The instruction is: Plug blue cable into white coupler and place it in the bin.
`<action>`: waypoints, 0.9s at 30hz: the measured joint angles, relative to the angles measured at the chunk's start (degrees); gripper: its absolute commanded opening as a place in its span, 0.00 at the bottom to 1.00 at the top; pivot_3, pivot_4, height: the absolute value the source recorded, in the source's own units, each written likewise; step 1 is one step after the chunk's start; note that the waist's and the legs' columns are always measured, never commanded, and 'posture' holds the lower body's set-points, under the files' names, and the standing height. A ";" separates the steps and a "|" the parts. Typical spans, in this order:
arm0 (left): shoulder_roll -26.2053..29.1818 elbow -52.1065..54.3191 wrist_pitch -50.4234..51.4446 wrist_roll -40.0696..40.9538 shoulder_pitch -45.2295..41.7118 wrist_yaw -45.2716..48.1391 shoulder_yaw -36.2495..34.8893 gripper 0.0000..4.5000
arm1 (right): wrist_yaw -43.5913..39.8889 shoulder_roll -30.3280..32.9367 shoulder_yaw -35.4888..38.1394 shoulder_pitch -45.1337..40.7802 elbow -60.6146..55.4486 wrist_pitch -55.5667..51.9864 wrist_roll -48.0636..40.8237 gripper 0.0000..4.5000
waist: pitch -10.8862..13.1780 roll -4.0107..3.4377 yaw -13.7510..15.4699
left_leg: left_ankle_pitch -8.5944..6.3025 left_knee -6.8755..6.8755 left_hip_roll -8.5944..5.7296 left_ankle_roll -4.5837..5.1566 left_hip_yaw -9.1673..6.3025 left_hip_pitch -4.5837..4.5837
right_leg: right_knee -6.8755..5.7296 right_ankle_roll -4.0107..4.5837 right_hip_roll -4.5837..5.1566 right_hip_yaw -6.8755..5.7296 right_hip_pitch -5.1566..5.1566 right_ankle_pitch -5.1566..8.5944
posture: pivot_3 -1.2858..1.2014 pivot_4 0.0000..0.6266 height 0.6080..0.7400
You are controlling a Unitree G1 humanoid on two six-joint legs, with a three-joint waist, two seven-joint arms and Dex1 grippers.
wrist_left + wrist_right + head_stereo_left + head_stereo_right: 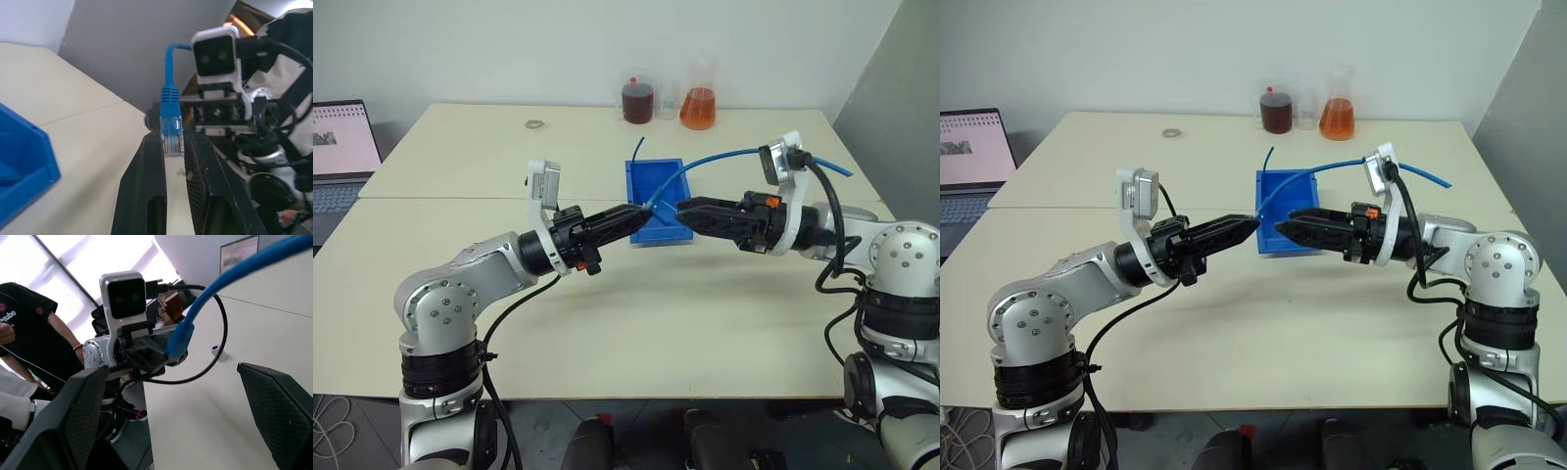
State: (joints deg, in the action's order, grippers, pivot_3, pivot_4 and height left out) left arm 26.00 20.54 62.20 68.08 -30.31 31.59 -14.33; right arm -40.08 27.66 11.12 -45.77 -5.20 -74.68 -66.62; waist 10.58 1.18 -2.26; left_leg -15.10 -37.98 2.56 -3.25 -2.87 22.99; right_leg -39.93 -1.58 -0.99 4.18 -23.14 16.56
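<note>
The blue cable holds its arch in the air (705,160), so I expect its loose end (847,173) to stick up over the bin's rim when I place it inside.
My left gripper (641,213) is shut on the clear-blue plug (171,137) of the blue cable (705,163). The cable arcs up and to the right, passing over my right arm to a loose end near the table's right edge. My right gripper (683,208) faces the left one tip to tip, just above the front of the blue bin (651,176). Its fingers (85,401) stand wide open with nothing between them. A tiny pale piece (215,351) lies on the tabletop; I cannot tell whether it is the white coupler.
Three glass vessels stand at the table's back edge, one with dark liquid (637,101), one empty and one with orange liquid (698,106). A small metal ring (535,123) lies at the back left. A laptop (340,147) sits off the left side. A person (29,328) stands beyond.
</note>
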 measured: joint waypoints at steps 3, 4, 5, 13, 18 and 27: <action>-0.41 0.16 0.09 2.27 0.03 -1.16 0.66 0.05 | -2.40 0.29 -1.74 -0.23 1.11 -0.16 0.03 1.00 | 0.00 0.00 0.08 | 0.00 0.00 -0.01 0.00 0.00 0.01 | 0.02 0.00 0.00 0.00 0.00 0.00 | 0.52 0.24 1.00; -0.40 0.33 0.07 2.61 0.11 -1.17 1.17 0.05 | -3.06 0.30 -2.08 -0.25 1.28 -0.36 0.02 1.00 | 0.00 0.00 0.11 | 0.00 0.00 -0.01 0.00 0.00 0.02 | 0.02 0.00 0.01 0.00 0.00 0.00 | 0.52 0.24 1.00; -0.40 0.44 0.07 2.98 0.21 -1.22 1.53 0.05 | -3.69 0.37 -2.35 -0.33 1.42 -0.51 0.02 1.00 | 0.00 0.00 0.12 | 0.00 0.00 -0.01 0.00 0.00 0.01 | 0.02 0.00 0.00 0.00 0.00 0.00 | 0.52 0.24 1.00; -0.39 0.66 -0.22 4.13 0.43 -2.19 2.79 0.05 | -5.21 0.17 -3.42 -2.39 2.86 -0.77 0.03 0.91 | 0.00 0.00 0.13 | 0.00 0.01 -0.01 0.00 0.00 0.01 | 0.03 0.01 0.00 -0.01 -0.01 0.01 | 0.52 0.24 1.00; -0.24 0.66 -0.44 4.12 0.77 -2.16 2.82 0.05 | -5.50 -0.17 -3.42 -2.86 3.85 -0.91 0.03 0.68 | 0.00 0.00 0.19 | 0.00 0.02 -0.01 0.00 0.01 0.02 | 0.04 0.01 0.00 0.00 -0.01 0.01 | 0.52 0.24 1.00; -0.24 0.99 -1.60 4.12 0.77 -1.97 3.65 0.05 | -5.71 -0.23 -3.41 -3.12 4.55 -0.96 0.09 0.23 | 0.00 0.00 0.19 | 0.00 0.02 -0.01 0.00 0.01 0.03 | 0.06 0.01 0.00 0.00 -0.02 0.01 | 0.52 0.24 1.00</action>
State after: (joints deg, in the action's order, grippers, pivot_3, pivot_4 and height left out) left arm 25.76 21.53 60.60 72.20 -29.54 29.63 -10.68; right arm -45.79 27.42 7.71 -48.89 -0.65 -75.64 -66.53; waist 10.58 1.17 -2.07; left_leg -15.10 -37.96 2.55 -3.25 -2.86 23.02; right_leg -39.88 -1.57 -0.99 4.18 -23.15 16.57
